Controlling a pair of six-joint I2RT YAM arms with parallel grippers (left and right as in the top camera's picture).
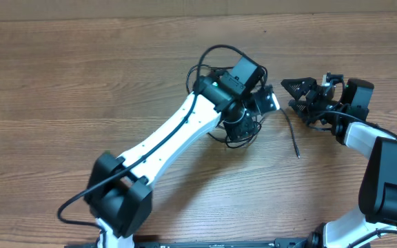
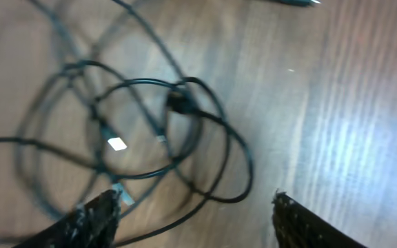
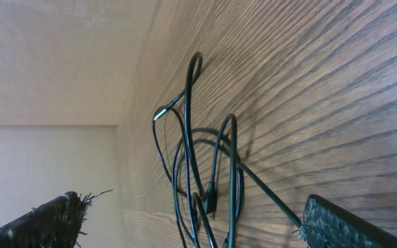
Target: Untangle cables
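My gripper will lift the plug end [image 2: 181, 102], which will come free and stay stiffly arched, because the cord behind the black plug keeps a round curve [image 2: 241, 143].
The cables [image 1: 216, 65] are thin black cords in a tangled heap at the table's middle, mostly under my left arm. In the left wrist view the cables [image 2: 178, 103] loop over one another, with small plugs in the knot. My left gripper [image 2: 195, 210] is open just above the heap, with one strand lying between its fingers; from overhead the left gripper [image 1: 262, 102] covers the heap. My right gripper [image 1: 293, 95] is open and empty, just right of the heap. In the right wrist view the cables [image 3: 212, 172] lie between the open fingers of my right gripper [image 3: 191, 224].
One loose black cord [image 1: 291, 134] lies apart on the wooden table [image 1: 81, 76], running toward the front just below the right gripper. The two grippers are close together.
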